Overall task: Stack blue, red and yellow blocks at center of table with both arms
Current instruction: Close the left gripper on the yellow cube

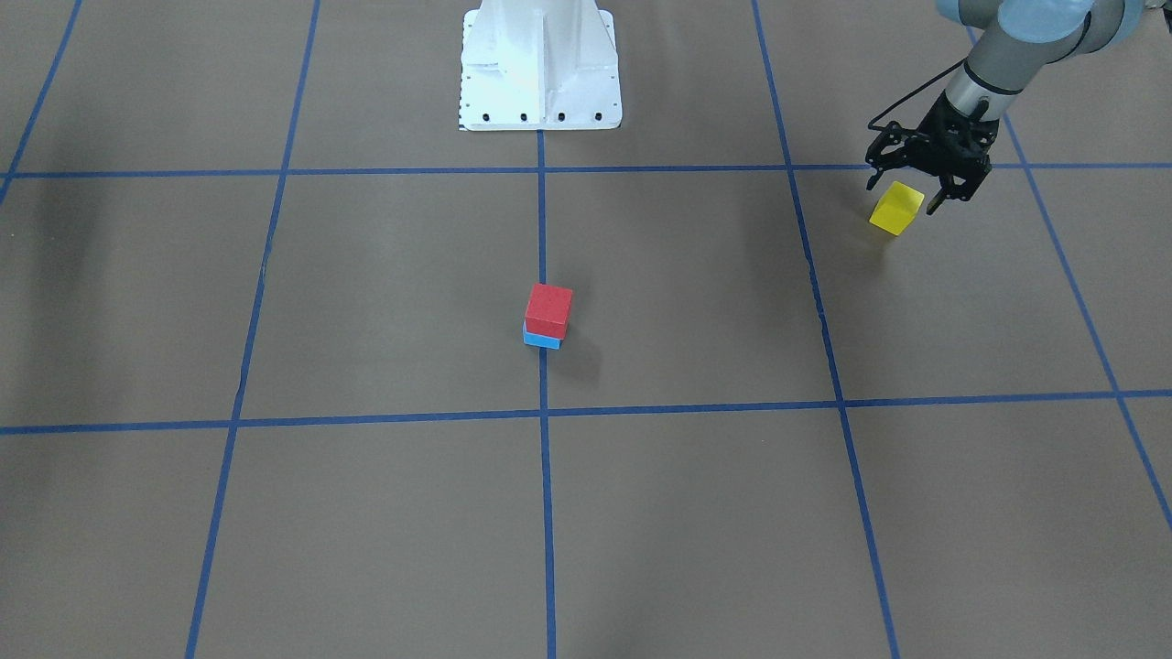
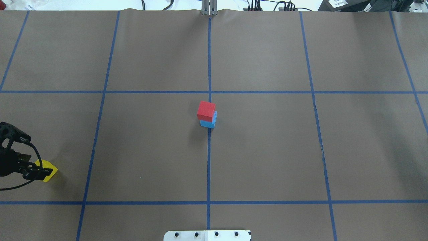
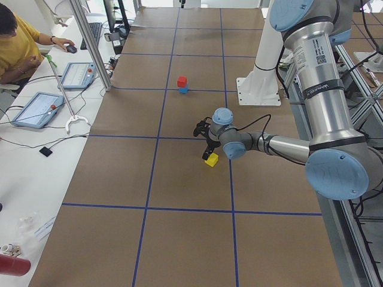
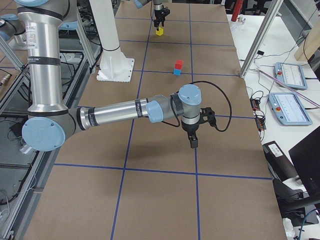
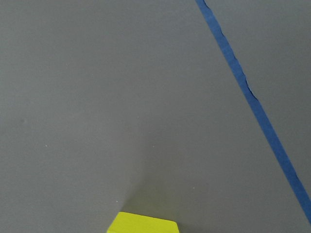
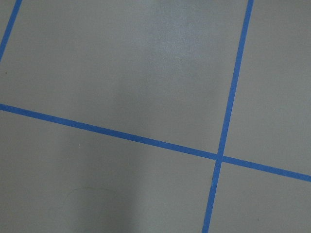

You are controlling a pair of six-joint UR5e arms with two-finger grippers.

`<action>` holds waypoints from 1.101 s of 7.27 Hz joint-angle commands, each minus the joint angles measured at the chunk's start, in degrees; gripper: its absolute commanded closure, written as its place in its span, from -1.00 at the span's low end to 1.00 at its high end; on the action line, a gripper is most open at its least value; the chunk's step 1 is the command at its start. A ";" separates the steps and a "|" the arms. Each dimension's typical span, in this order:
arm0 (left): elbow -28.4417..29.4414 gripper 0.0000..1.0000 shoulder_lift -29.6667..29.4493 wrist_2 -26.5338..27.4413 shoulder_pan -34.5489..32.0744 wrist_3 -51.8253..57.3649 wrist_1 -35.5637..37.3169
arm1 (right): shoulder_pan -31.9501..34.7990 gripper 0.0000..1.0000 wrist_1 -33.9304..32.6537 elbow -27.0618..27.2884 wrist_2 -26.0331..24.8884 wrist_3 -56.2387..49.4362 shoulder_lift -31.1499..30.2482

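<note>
My gripper will lower the yellow block onto the stack (image 1: 547,317), which should stay upright then because the red block sits only slightly off center on the blue block (image 1: 543,337).
A red block (image 1: 548,309) sits on a blue block (image 1: 541,340) at the table's centre, slightly offset; the stack also shows in the overhead view (image 2: 206,110). A yellow block (image 1: 896,208) lies on the table far out on my left side (image 2: 47,170). My left gripper (image 1: 904,196) is open and low over the yellow block, with its fingers not yet around it. The left wrist view shows only the block's top edge (image 5: 142,223). My right gripper (image 4: 193,142) shows only in the exterior right view, hovering over bare table, and I cannot tell whether it is open or shut.
The white robot base (image 1: 540,64) stands at the table's edge behind the stack. Blue tape lines (image 2: 209,167) grid the brown table. An operator (image 3: 15,42) and tablets (image 3: 36,107) are at a side desk beyond the far edge.
</note>
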 commanded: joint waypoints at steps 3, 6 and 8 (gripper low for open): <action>4.96 -0.99 -3.29 0.11 -0.21 1.13 0.15 | 0.00 -0.99 0.00 -0.09 -0.02 0.06 0.13; 6.12 -0.42 -3.93 1.69 -0.03 1.13 -0.03 | 0.00 -0.99 0.00 -0.18 -0.02 0.06 0.13; 5.69 0.37 -3.40 1.35 0.06 1.22 -0.20 | 0.00 -0.99 0.00 -0.18 -0.11 0.15 0.13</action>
